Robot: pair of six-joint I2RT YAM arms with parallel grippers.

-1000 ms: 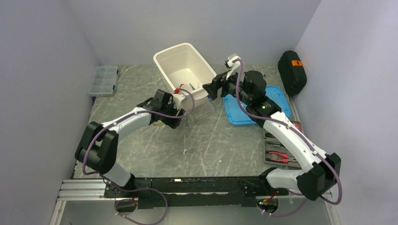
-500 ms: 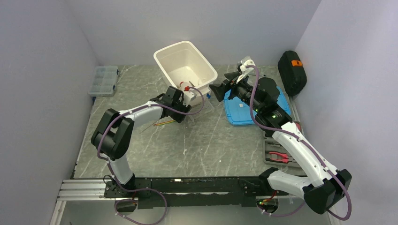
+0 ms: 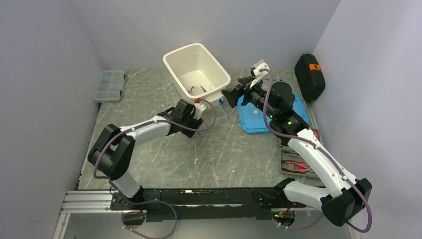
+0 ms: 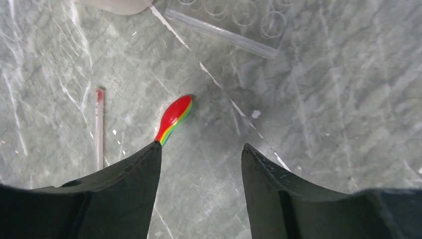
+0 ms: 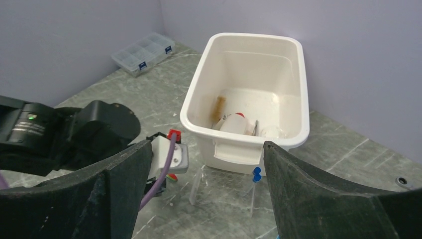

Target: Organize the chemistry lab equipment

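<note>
The red spoon's handle (image 4: pixel 159 137) goes under my left gripper's finger, outside the gap. So next I move across until there is a finger on each side of the handle (image 4: pixel 163 130), close to the spoon's bowl.
My left gripper (image 4: pixel 201 145) hangs open over bare table, with nothing between its fingers. A red, rainbow-edged spoon-shaped piece (image 4: pixel 174 115) pokes out beside its left fingertip, and a thin tube with a red tip (image 4: pixel 99 130) lies further left. The clear plastic tube rack (image 4: pixel 234 20) stands just ahead. From above, the left gripper (image 3: pixel 191 124) is in front of the white bin (image 3: pixel 219 79). The bin (image 5: pixel 291 94) holds the squeeze bottle with red nozzle (image 5: pixel 234 122) and a brush (image 5: pixel 219 107). Blue-capped vials (image 5: pixel 256 174) stand in the rack (image 5: pixel 224 180). My right gripper (image 5: pixel 207 143) is open and empty, raised right of the bin.
A blue tray (image 3: pixel 291 107) lies under the right arm. A tool tray with red-handled pliers (image 3: pixel 297 167) sits at the right, a black case (image 3: pixel 309 74) at the back right, and a clear organizer box (image 3: pixel 110 84) at the back left.
The left arm has drawn back from the bin's near rim and dropped toward the table in front of the rack. The right arm swung slightly right early on, then held still.
</note>
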